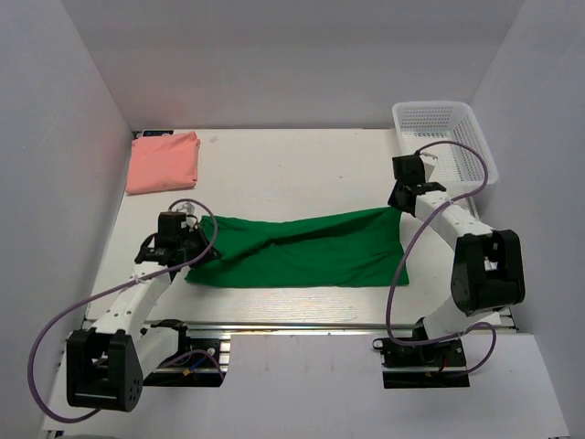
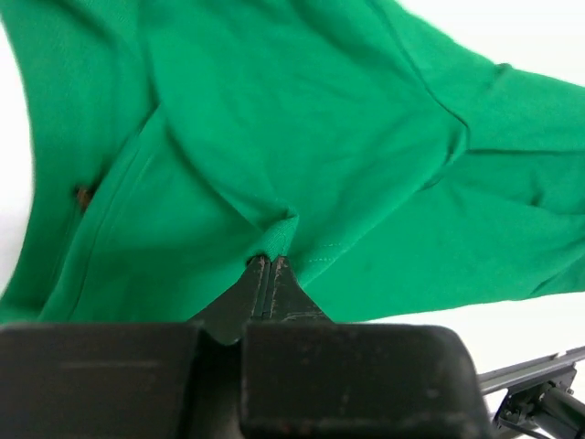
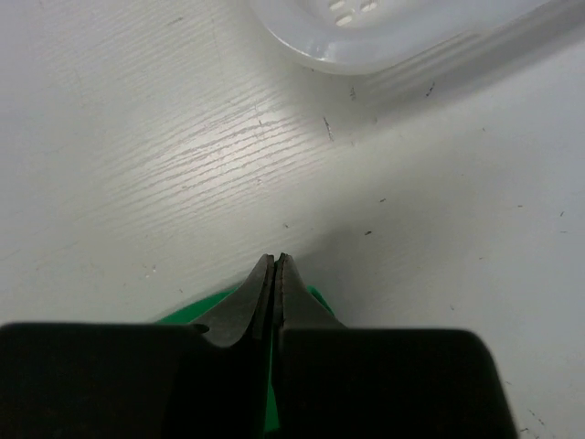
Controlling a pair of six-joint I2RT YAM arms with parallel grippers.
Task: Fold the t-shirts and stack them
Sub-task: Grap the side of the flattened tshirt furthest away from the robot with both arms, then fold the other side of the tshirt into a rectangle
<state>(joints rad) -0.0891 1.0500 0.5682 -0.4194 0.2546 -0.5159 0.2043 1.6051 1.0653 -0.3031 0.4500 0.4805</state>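
The green t-shirt's long band (image 1: pixel 306 252) is lying crosswise in front of my arms. Next, my left gripper swings one end (image 1: pixel 227 226) of the band toward the far side to turn the band lengthwise for folding.
The green t-shirt (image 1: pixel 302 249) lies stretched out across the near middle of the table, folded lengthwise into a long band. My left gripper (image 1: pixel 189 229) is shut on its left end; in the left wrist view the jaws (image 2: pixel 270 261) pinch a fold of green cloth (image 2: pixel 302 137). My right gripper (image 1: pixel 399 203) is shut on the shirt's far right corner; a sliver of green (image 3: pixel 315 297) shows under the closed jaws (image 3: pixel 277 261). The pink t-shirt (image 1: pixel 163 162) lies folded at the far left corner.
A white mesh basket (image 1: pixel 445 140) stands at the far right, just behind my right gripper; its rim shows in the right wrist view (image 3: pixel 402 46). White walls close in the table on three sides. Purple cables loop beside both arms.
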